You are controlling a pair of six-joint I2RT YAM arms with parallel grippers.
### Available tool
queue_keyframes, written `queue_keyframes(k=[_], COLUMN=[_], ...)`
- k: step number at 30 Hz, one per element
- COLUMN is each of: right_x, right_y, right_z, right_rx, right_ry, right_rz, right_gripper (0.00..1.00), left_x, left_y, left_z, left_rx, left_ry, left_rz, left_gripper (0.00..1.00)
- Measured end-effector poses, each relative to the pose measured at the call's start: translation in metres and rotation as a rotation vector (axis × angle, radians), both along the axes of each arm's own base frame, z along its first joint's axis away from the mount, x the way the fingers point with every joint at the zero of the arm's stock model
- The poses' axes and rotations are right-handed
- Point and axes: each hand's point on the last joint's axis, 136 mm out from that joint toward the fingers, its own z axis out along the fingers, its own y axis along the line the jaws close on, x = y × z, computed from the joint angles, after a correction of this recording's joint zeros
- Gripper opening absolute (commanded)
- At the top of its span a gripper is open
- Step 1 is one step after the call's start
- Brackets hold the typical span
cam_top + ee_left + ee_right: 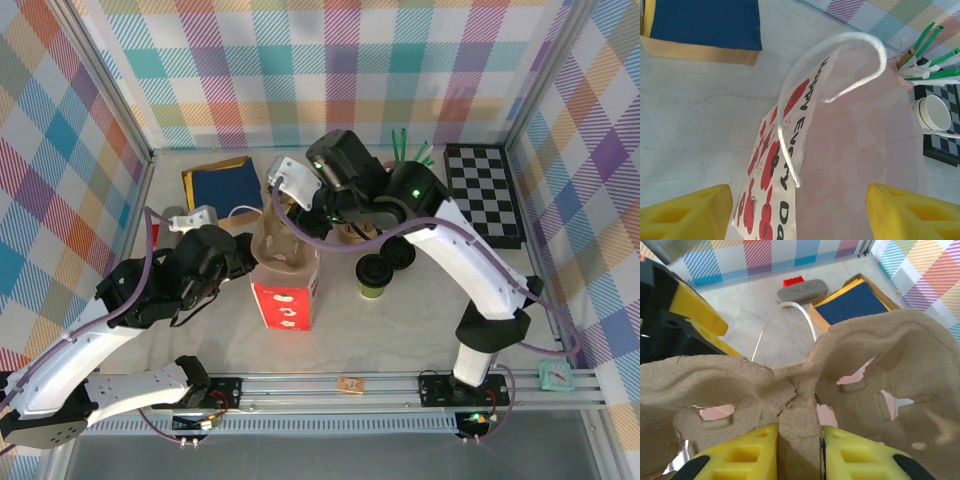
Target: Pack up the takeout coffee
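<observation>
The string handle makes a loop over the bag's opening (860, 120), and the carrier must go down there. My left gripper should first take hold of the handle (781, 117) and pull it to the side.
The takeout coffee (374, 274), a green cup under a black lid, stands on the table right of the bag. The paper bag (286, 303), white with red print, stands upright at the centre with its mouth open. A brown pulp cup carrier (279, 248) sits over that mouth, and my right gripper (798, 440) is shut on the carrier's (790, 385) middle ridge. My left gripper (799, 200) is open just left of the bag (865, 150), its yellow fingers either side of the bag's edge and white string handle (790, 150), holding nothing.
A second black lid (401, 254) lies beside the coffee. A blue box (222, 185) sits at the back left. Green straws (410, 152) and a checkerboard (485, 190) are at the back right, with white paper cups (932, 112) near the straws. A grey case (802, 290) lies beyond the bag.
</observation>
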Motion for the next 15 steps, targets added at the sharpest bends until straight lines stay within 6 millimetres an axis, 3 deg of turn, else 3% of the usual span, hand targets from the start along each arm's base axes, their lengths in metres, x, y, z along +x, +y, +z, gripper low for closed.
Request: queue_keyframes(k=[5, 10, 15], right_x=[-0.001, -0.005, -0.003], right_y=[0.008, 0.008, 0.01], right_z=[-0.023, -0.032, -0.043], right_rx=[-0.06, -0.086, -0.116], right_ry=[0.045, 0.071, 0.088], right_rz=[0.03, 0.051, 0.064], right_gripper=[0.27, 0.28, 0.28], left_x=[0.009, 0.021, 0.032], left_y=[0.012, 0.029, 0.026], left_z=[-0.001, -0.001, 0.0], left_rx=[-0.007, -0.033, -0.067], left_ry=[0.006, 0.016, 0.026], left_rz=[0.036, 0.084, 0.062], left_gripper=[0.66, 0.61, 0.58])
